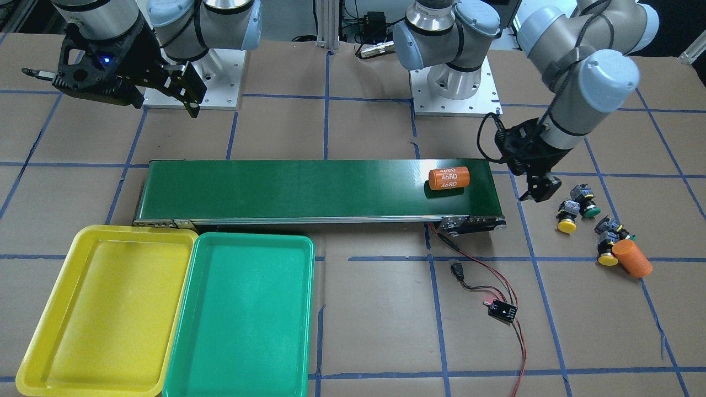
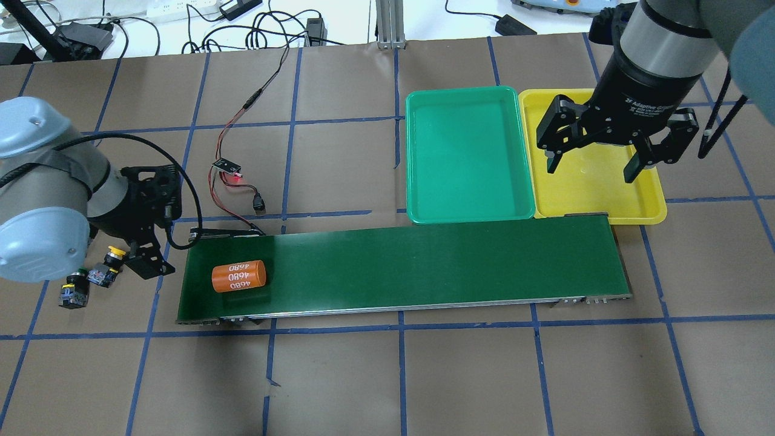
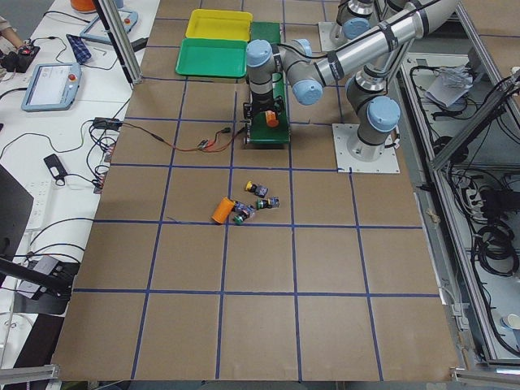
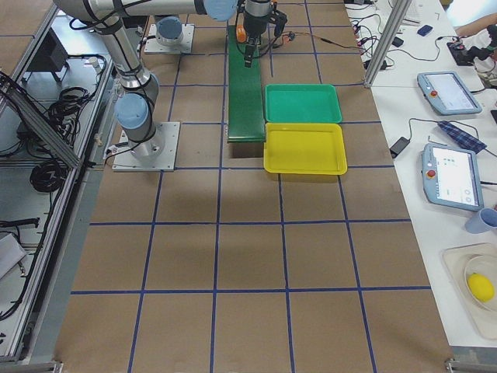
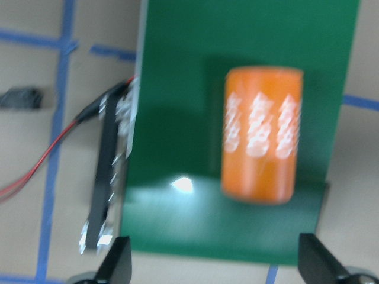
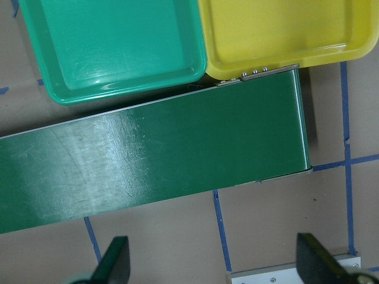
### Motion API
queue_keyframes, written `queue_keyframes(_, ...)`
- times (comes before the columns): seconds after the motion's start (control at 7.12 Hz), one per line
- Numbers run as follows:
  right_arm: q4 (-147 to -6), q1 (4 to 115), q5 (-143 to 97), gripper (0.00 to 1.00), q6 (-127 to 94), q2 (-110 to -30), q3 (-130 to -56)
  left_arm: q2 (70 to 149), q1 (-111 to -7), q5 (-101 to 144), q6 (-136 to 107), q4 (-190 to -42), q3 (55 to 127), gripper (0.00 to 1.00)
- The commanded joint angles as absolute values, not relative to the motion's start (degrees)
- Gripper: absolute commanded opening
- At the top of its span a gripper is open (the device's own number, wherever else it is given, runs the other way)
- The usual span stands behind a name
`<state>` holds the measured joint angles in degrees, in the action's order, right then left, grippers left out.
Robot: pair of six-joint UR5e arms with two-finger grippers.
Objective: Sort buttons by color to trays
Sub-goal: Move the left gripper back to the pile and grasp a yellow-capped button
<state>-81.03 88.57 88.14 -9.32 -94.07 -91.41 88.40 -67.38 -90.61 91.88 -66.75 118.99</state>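
Note:
Red and black wires (image 1: 448,241) lead to the conveyor belt. That means the yellow-capped button (image 1: 567,215) will ride toward my right gripper when I put it there.
Several buttons lie on the brown table past the belt's end: a yellow-capped button (image 1: 566,224), a green-capped button (image 1: 589,210) and a second yellow-capped button (image 1: 608,258), with one more body beside it. My left gripper (image 1: 537,189) hangs open between the belt's end and the buttons, holding nothing; the left wrist view shows its fingers (image 5: 116,264) spread wide. The yellow tray (image 1: 105,309) and the green tray (image 1: 242,314) sit side by side, both bare. My right gripper (image 2: 591,168) is open high above the belt's end by the trays (image 2: 596,194).
An orange cylinder (image 1: 449,178) marked 4680 lies on the dark-green conveyor belt (image 1: 309,190) near my left gripper. Another orange cylinder (image 1: 632,258) rests against the buttons. A small controller board (image 1: 502,311) with red and black wires lies in front of the belt.

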Motion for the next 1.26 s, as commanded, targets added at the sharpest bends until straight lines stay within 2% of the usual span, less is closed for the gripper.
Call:
queue_keyframes(0.0, -81.04, 88.51, 88.24, 1.0, -9.23, -93.96, -91.41, 89.64, -56.65, -90.09, 85.64, -65.4, 119.17, 1.0)
queue_keyframes(0.42, -81.04, 88.51, 88.24, 1.0, -9.14, -93.87, -91.49, 97.0, -51.17, -90.7, 80.12, -50.07, 121.81, 1.0)
queue_keyframes(0.98, -82.17, 88.24, 87.98, 1.0, -9.23, -93.78, -91.49, 104.49, -49.39, -90.7, 79.01, -45.45, 121.64, 1.0)
queue_keyframes(1.12, -82.18, 88.24, 88.41, 1.0, -9.23, -94.21, -91.41, 105.63, -48.87, -90.7, 79.19, -45.27, 121.55, 0.91)
